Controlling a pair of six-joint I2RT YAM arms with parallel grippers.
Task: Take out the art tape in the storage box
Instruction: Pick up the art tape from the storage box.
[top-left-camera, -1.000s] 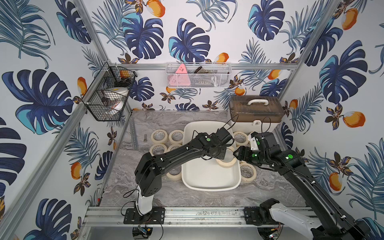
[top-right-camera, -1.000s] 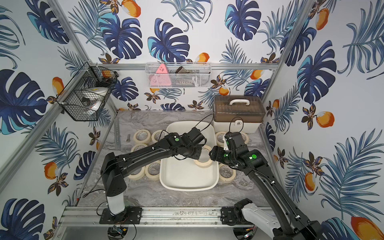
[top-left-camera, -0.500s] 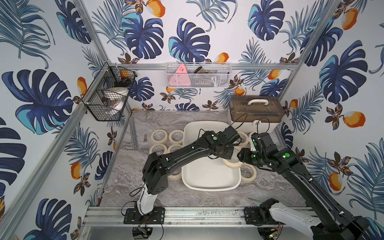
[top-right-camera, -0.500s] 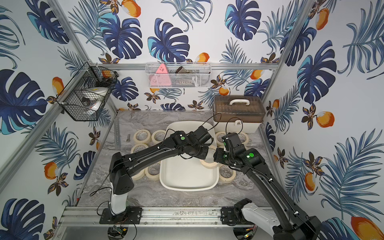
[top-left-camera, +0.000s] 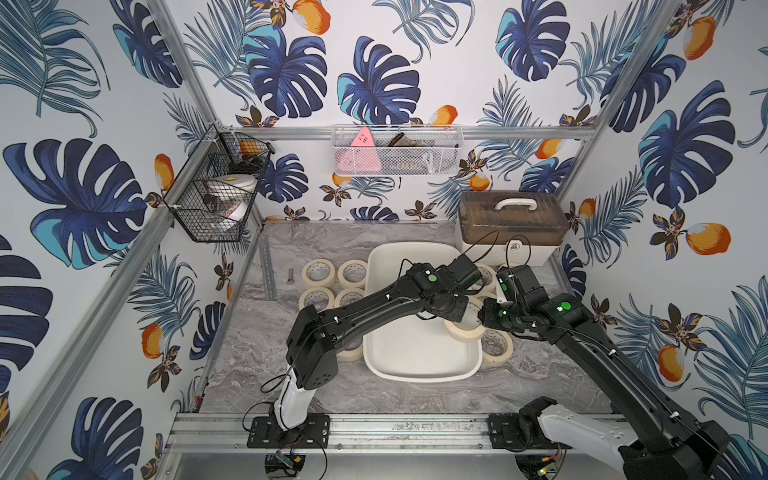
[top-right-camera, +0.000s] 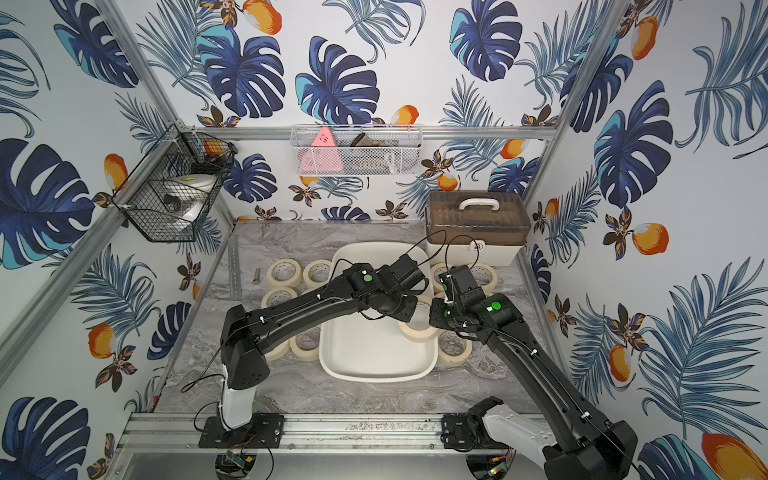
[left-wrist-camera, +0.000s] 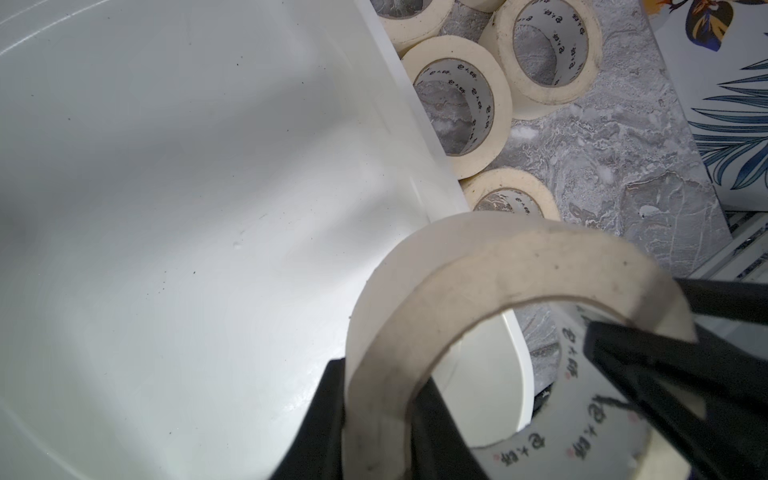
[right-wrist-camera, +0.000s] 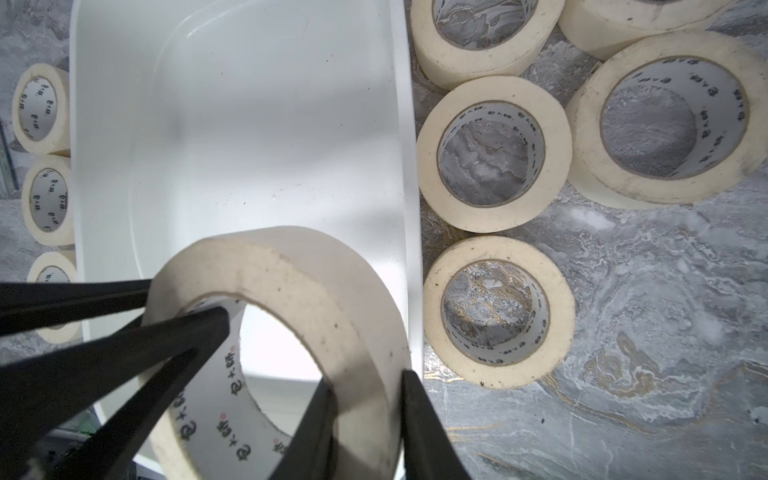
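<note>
Both grippers hold the same roll (top-left-camera: 464, 333) over the box's rim, so my left gripper should open before my right gripper sets the roll on the free marble (top-left-camera: 529, 352).
One cream roll of art tape (top-left-camera: 464, 330) (top-right-camera: 417, 331) hangs tilted over the right rim of the white storage box (top-left-camera: 419, 376) (top-right-camera: 374, 376). Both grippers hold it. My left gripper (left-wrist-camera: 376, 395) is shut on the roll's wall (left-wrist-camera: 498, 257), one finger inside the ring and one outside. My right gripper (right-wrist-camera: 365, 386) is shut on the opposite side of the same roll (right-wrist-camera: 291, 266) in the same way. The box's glossy floor (left-wrist-camera: 166, 166) (right-wrist-camera: 249, 124) lies below the roll.
Several more cream rolls lie flat on the marble table, left of the box (top-left-camera: 318, 272) and right of it (top-left-camera: 496, 347) (right-wrist-camera: 492, 153). A cream case with a brown lid (top-left-camera: 513, 226) stands at the back right. Wire baskets (top-left-camera: 216, 195) (top-left-camera: 397, 151) hang on the walls.
The left arm carried the roll a little rightward at the box's right rim. The right gripper, open before, closed on the roll's other side.
</note>
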